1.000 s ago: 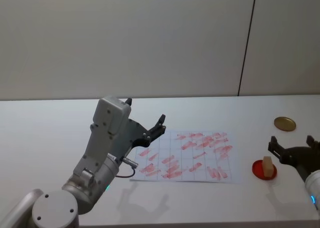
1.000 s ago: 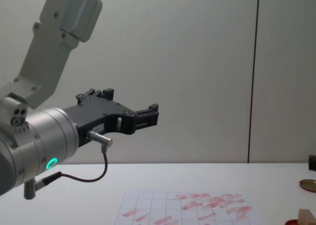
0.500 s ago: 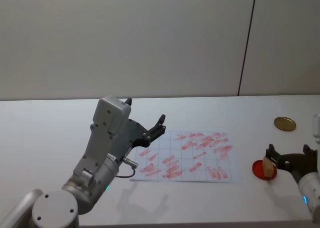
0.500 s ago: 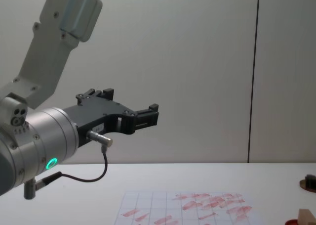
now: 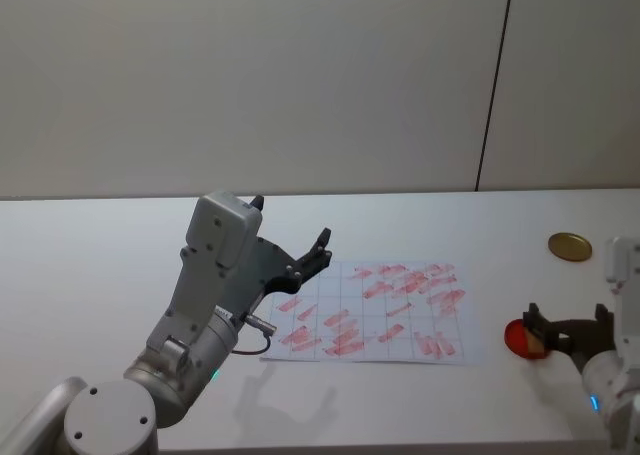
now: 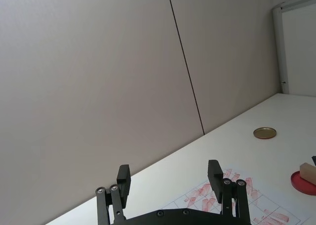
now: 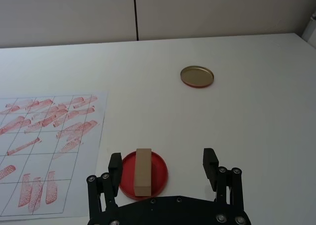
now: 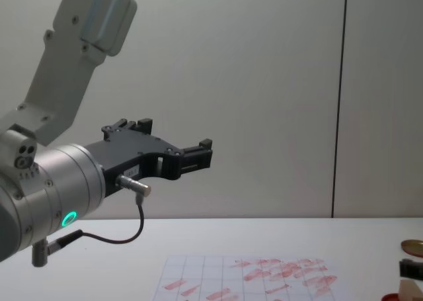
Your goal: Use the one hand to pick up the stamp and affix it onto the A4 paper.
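Note:
I expect the stamp point(image 7: 143, 173) to leave another narrow red bar when I press it on the A4 paper's near edge, because narrow upright red marks point(image 7: 37, 191) run along that edge.
The stamp point(image 7: 143, 171), a small pale tan block, stands on the red round pad point(image 7: 159, 166) just right of the A4 paper point(image 7: 49, 151), a white gridded sheet covered in red marks. My right gripper point(image 7: 163, 165) hovers open at the pad, and the stamp sits between its fingers, closer to one of them and touching neither. In the head view the right gripper point(image 5: 567, 325) is at the table's right, over the pad point(image 5: 514, 336). My left gripper point(image 5: 318, 250) hangs open above the paper's point(image 5: 375, 310) left edge, holding nothing.
A brass-coloured round disc point(image 5: 569, 246) lies on the table behind the pad, towards the right edge. The white table point(image 5: 90, 275) runs back to a plain wall. The left arm's body point(image 8: 46, 182) looms large at the chest view's left.
My right gripper has moved to the left and come down around the stamp, now partly covering it in the head view. The left arm has not moved.

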`<state>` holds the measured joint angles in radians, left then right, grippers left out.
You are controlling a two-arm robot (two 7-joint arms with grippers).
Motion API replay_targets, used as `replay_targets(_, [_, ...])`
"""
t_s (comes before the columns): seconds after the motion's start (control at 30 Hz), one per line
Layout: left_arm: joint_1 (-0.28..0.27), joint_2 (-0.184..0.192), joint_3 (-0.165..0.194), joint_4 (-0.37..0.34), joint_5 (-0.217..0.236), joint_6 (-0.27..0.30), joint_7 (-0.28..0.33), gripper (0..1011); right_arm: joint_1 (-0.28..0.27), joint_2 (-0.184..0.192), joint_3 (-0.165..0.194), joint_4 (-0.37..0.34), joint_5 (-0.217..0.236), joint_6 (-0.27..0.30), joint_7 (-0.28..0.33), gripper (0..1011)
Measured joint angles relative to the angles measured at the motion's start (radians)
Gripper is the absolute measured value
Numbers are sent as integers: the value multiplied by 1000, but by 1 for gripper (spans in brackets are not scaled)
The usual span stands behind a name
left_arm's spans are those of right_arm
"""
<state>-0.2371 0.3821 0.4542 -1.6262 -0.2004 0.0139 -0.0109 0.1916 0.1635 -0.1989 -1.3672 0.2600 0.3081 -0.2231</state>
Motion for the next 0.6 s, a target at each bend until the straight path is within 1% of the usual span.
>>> replay_targets(0.3, [0,0,0,0,0,0,0,993,32,-19,-7,70,-20,-2,11,1001])
replay_targets(0.6, [0,0,0,0,0,0,0,993,53,-34,-11,119,-33,-2,21,998])
